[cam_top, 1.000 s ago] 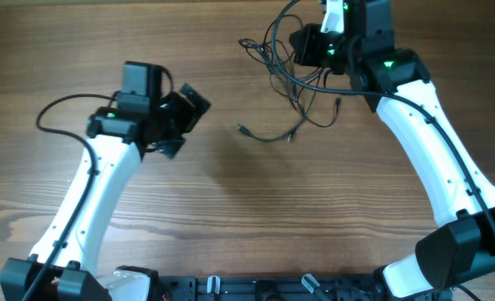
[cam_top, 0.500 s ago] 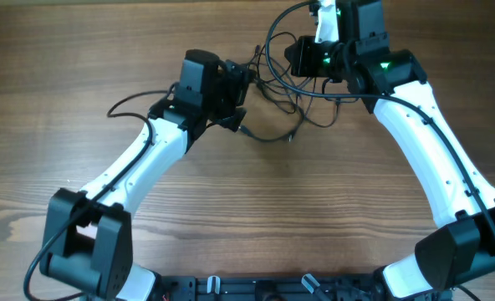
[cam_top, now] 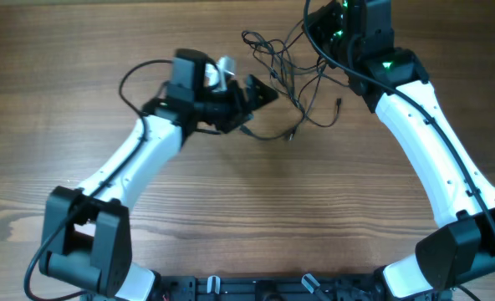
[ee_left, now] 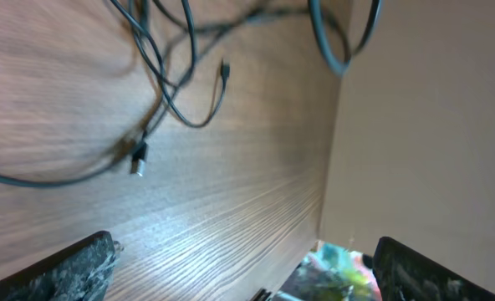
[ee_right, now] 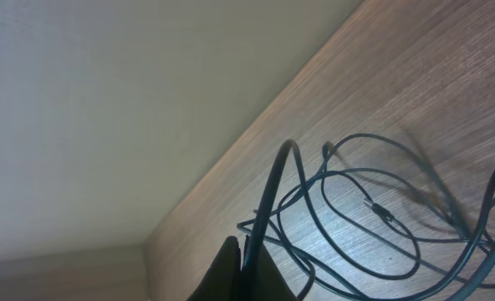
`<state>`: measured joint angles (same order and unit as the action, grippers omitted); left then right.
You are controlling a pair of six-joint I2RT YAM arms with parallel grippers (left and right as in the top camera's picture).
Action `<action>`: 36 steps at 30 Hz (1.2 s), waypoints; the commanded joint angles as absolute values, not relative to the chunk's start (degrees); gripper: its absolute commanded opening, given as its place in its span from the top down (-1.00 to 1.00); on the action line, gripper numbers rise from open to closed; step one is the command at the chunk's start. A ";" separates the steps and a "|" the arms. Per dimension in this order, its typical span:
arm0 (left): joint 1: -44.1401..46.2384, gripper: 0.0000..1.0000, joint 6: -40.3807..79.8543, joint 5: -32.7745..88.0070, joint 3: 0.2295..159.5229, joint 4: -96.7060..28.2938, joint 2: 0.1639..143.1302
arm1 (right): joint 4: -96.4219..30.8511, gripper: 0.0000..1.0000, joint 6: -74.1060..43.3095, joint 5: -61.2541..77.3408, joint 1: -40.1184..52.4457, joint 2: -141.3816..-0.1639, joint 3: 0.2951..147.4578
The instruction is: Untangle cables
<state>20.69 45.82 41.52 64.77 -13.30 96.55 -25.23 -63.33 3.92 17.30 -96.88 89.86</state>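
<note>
The cables (ee_left: 192,52) will still be twisted together when I lift them with my left gripper, because the cords cross over one another (ee_left: 174,85) in loose loops.
The cables (cam_top: 285,63) are thin black cords in a loose, loopy tangle at the far middle of the wooden table, with small plug ends trailing toward the front (cam_top: 291,135). My right gripper (cam_top: 321,32) is at the tangle's far right. In the right wrist view it (ee_right: 247,266) is shut on one cable strand (ee_right: 274,184) that rises from the loops (ee_right: 373,219). My left gripper (cam_top: 260,90) is open and empty just left of the tangle. In the left wrist view its fingers (ee_left: 243,267) are wide apart, with cords and a plug (ee_left: 137,159) ahead.
The thicker black arm cables (cam_top: 135,73) loop by each wrist. The table's far edge meets a plain wall just behind the tangle (ee_right: 231,142). The wooden tabletop (cam_top: 256,209) stretches toward the front.
My left arm has swung from the left side over to the tangle, its gripper now pointing at it. My right gripper has moved slightly back and right with a strand, stretching the tangle.
</note>
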 commanded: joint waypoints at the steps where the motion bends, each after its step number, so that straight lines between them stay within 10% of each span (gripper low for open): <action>1: 25.76 -1.00 55.79 23.55 64.82 -10.41 95.90 | -27.40 0.91 -64.51 2.57 16.99 -96.09 90.74; 17: 34.61 -0.95 74.67 -10.22 64.84 16.51 108.77 | -34.00 0.91 -60.34 7.57 17.02 -95.98 90.74; 20: 34.61 -0.24 74.63 -10.61 64.84 16.01 108.79 | -34.59 0.91 -58.54 7.57 17.06 -95.98 90.74; 27: 32.99 0.03 74.65 -10.55 64.84 13.50 109.32 | -36.62 0.91 -56.80 13.87 17.06 -93.82 90.74; 30: 32.99 0.85 74.63 -10.55 64.84 12.45 109.32 | -37.71 0.91 -55.16 14.04 17.06 -92.25 90.74; 36: 28.36 0.92 68.07 -9.08 64.84 -5.65 107.04 | -43.81 0.91 -38.70 -4.34 14.66 -85.80 90.74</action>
